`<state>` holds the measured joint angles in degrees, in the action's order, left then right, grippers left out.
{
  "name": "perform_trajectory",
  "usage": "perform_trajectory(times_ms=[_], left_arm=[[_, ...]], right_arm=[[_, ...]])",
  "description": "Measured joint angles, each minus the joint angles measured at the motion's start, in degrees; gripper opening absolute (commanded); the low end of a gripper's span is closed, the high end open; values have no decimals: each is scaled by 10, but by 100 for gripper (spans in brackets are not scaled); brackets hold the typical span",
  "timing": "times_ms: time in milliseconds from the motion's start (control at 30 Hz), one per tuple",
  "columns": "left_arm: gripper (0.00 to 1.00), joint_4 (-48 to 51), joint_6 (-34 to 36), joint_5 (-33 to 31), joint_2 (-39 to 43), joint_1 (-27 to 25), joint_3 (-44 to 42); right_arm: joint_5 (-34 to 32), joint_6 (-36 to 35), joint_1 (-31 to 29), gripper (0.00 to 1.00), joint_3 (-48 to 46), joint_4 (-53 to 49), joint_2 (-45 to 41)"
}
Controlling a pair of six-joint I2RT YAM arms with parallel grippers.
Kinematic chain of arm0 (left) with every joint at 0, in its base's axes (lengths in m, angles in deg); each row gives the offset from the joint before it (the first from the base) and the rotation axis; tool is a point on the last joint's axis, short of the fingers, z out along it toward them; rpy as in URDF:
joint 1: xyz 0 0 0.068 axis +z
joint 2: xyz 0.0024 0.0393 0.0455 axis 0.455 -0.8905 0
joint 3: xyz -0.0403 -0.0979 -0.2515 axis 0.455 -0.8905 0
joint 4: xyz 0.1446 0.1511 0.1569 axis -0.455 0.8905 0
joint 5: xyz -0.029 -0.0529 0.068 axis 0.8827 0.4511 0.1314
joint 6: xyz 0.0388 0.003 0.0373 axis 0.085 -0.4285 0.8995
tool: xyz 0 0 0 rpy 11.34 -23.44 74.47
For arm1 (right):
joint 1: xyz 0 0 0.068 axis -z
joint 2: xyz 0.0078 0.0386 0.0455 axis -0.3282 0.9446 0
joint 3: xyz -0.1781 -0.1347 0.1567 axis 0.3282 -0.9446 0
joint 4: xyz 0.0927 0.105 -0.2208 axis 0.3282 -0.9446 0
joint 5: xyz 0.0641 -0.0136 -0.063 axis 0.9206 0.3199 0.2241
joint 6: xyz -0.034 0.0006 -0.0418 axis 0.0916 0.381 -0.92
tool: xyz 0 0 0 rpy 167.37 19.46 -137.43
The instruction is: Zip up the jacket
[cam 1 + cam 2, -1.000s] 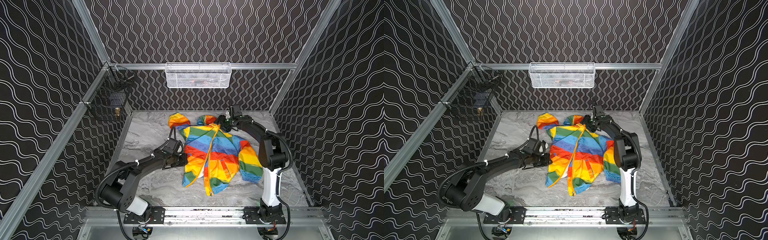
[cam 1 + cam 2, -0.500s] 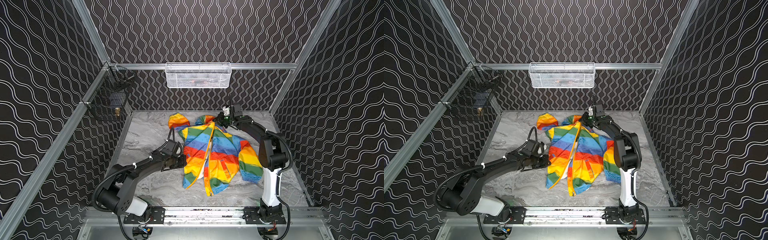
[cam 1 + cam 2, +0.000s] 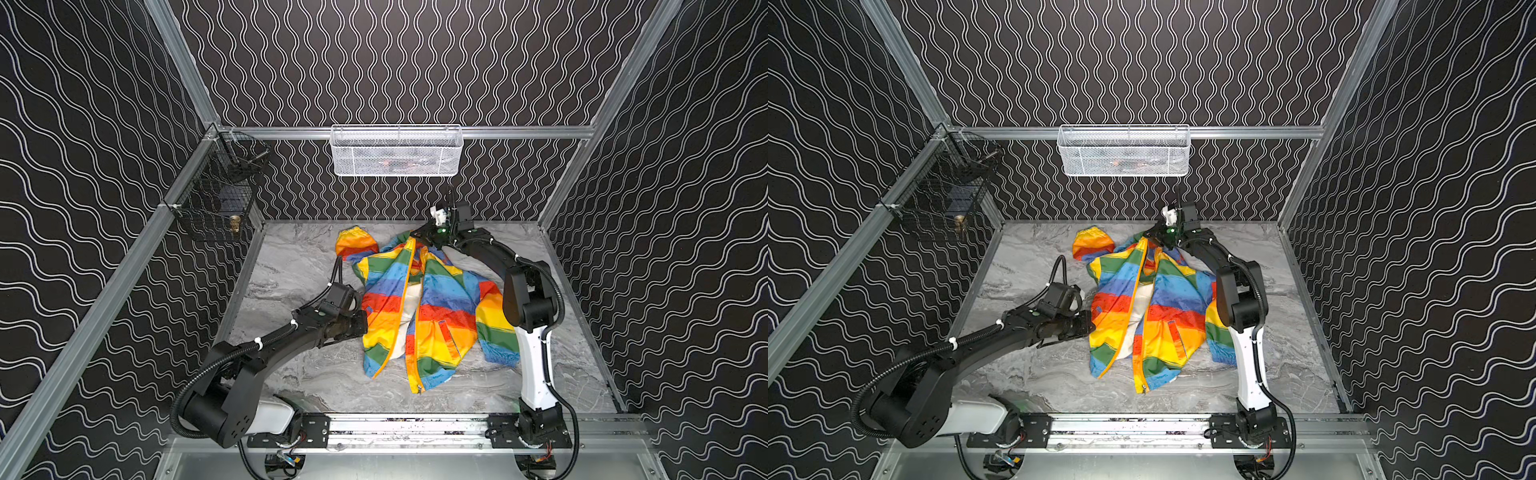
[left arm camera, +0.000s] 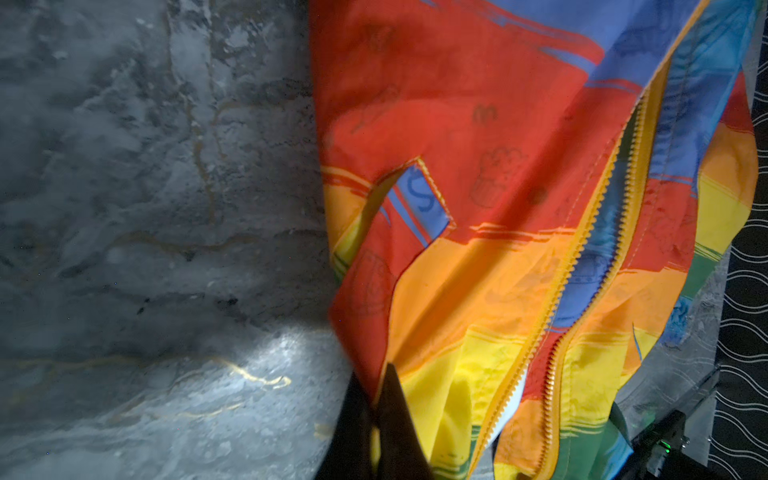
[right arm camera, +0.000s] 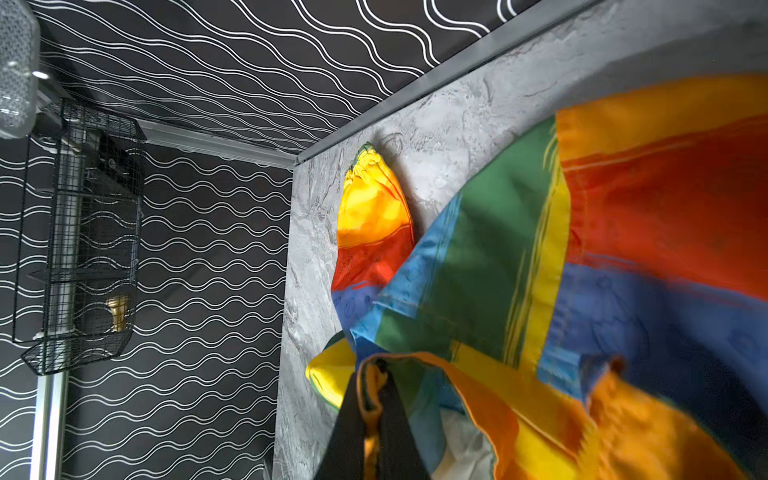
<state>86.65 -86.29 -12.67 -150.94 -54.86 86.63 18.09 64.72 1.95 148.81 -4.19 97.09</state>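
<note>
The robot's left gripper has hold of the jacket's side edge [image 4: 357, 336], away from the jacket's zipper, so it should open and go over to the orange zipper band [image 3: 388, 360] near the jacket's hem.
The rainbow-striped jacket [image 3: 419, 307] [image 3: 1150, 311] lies open on the grey marbled table, white lining showing between its orange zipper bands [image 4: 582, 266]. My left gripper [image 3: 365, 324] [image 3: 1093, 324] [image 4: 376, 395] is shut on the jacket's left side edge, pinching red and yellow cloth. My right gripper [image 3: 415, 237] [image 3: 1148, 235] [image 5: 374, 382] is shut on the orange-edged collar at the far end, lifting it off the table. One sleeve [image 3: 356, 243] [image 5: 370, 216] lies bunched at the far left, and the zipper slider [image 3: 419, 388] rests at the hem.
A white mesh basket [image 3: 397, 149] hangs on the back wall above the jacket. A black wire basket [image 3: 216, 199] [image 5: 79, 232] is fixed on the left wall. Patterned walls close in the table [image 3: 299, 266] on three sides; a metal rail [image 3: 407, 428] runs along the front.
My right gripper closed on the jacket's collar and raised it a little. The left gripper kept its hold on the side edge and barely moved.
</note>
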Motion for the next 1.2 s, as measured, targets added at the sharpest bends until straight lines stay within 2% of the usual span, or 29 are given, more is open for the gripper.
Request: perform_trajectory(times_ms=[233, 367, 633, 733, 867, 1000, 1200], left_arm=[[0, -2, -6, -5, -26, 0, -2], [2, -7, -6, -6, -38, 0, -3], [44, 7, -7, -13, -18, 0, -6], [52, 22, -7, -17, 5, 0, -6], [54, 49, -7, -28, 39, 0, -6], [54, 79, -7, -37, 87, 0, -7], [54, 115, -7, -42, 143, -7, -7]], right_arm=[[-14, -12, -2, 0, 38, -33, 54], [-25, -22, -1, 7, 46, -57, 69], [-48, -45, 12, 43, 54, -90, 65], [-56, -50, 17, 51, 46, -100, 42], [-69, -66, 20, 60, 39, -108, 5], [-94, -88, 20, 62, 36, -136, -26], [-165, -114, 20, 54, 25, -202, -59]])
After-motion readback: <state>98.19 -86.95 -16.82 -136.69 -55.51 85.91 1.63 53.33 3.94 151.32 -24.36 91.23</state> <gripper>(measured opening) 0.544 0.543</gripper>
